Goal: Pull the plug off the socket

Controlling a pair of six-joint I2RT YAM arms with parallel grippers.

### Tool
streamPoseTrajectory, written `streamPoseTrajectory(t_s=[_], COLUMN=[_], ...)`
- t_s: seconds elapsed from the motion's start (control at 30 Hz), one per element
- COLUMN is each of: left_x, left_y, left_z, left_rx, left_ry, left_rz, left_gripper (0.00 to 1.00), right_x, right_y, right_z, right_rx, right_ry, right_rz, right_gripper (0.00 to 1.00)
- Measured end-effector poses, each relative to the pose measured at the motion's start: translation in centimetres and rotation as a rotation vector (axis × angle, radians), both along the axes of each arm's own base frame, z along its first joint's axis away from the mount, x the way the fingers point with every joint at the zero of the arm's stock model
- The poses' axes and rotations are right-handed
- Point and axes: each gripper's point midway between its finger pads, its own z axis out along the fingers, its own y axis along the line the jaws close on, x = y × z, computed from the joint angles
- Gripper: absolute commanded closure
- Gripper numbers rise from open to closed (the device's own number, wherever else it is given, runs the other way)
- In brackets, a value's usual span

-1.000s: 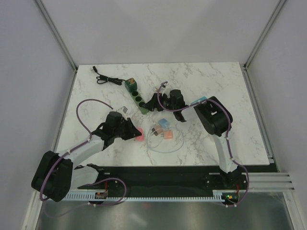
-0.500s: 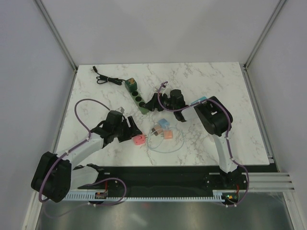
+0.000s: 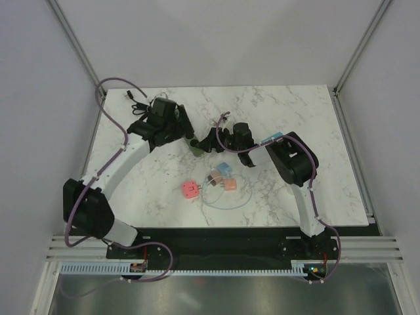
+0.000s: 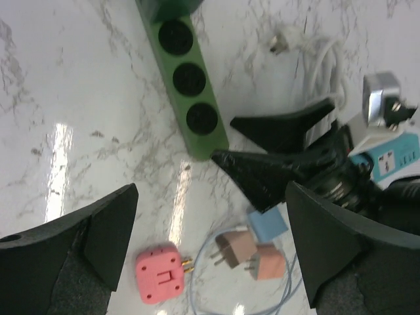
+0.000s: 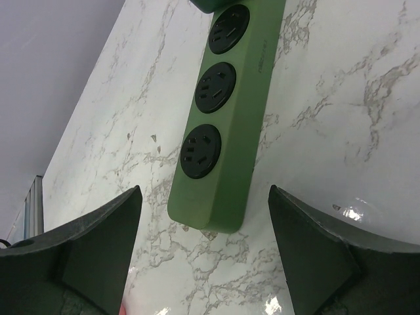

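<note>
I should keep my left gripper moving toward the block [image 4: 169,8], dark green and capping the socket strip, until its fingers straddle it, while the pink plug [image 3: 191,189] lies loose.
The pink plug [image 3: 190,190] lies loose on the marble table, prongs out, apart from every socket; the left wrist view has the pink plug [image 4: 157,273] low between my fingers, far below them. The green socket strip [image 3: 194,144] runs diagonally, and its three round sockets [image 4: 187,98] are empty. My left gripper [image 3: 178,128] hovers open above the strip, wide apart [image 4: 211,197]. My right gripper [image 3: 209,141] is open at the strip's near end [image 5: 223,118], straddling it without touching [image 5: 205,197].
Blue, brown and salmon adapters [image 3: 223,177] sit on a pale blue cable loop [image 3: 226,200] right of the pink plug. A dark green block [image 4: 164,8] caps the strip's far end. A white cable with plug [image 4: 289,42] lies behind the right gripper.
My left gripper opened and let go of the pink plug, which stays on the table. The left arm then swung away to above the green strip. The right arm has not moved.
</note>
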Motion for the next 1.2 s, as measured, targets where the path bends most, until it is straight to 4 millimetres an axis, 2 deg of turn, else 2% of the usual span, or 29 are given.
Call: streamPoseTrajectory(t_s=[0.07,0.2,0.33,0.43,0.6,0.73,1.0,1.17,1.2], left_x=[2.7,7.5,12.1,14.5,16.2,17.2,17.1,17.2,17.2], left_y=[-0.1,0.3,1.6,2.1,2.5,2.3,2.7,2.4,2.3], left_z=[1.3,2.2,0.4,-2.2,-5.4,-6.2,-8.6,-10.6,-10.9], left_rx=[0.021,0.057,0.149,0.213,0.289,0.298,0.326,0.332,0.331], left_ry=[-0.025,-0.028,0.012,0.052,0.105,0.105,0.147,0.181,0.186], left_rz=[0.025,0.076,0.146,0.171,0.185,0.189,0.208,0.196,0.192], left_gripper=[0.00,0.00,0.00,0.00,0.00,0.00,0.01,0.12,0.21], right_x=[0.0,0.0,-0.1,-0.1,-0.2,-0.2,-0.2,-0.3,-0.3], right_y=[0.0,0.0,-0.1,-0.1,-0.1,-0.1,0.0,0.0,0.0], right_z=[0.0,0.0,0.0,0.0,0.0,0.0,0.0,0.0,0.0], right_rx=[0.000,0.001,0.002,0.004,0.005,0.006,0.010,0.011,0.012], right_ry=[0.000,-0.002,-0.003,-0.005,-0.006,-0.005,0.001,0.004,0.003], right_rz=[0.000,0.000,0.000,0.001,0.003,0.003,0.004,0.005,0.005], right_gripper=[0.13,0.13,0.14,0.13,0.13,0.13,0.13,0.13,0.13])
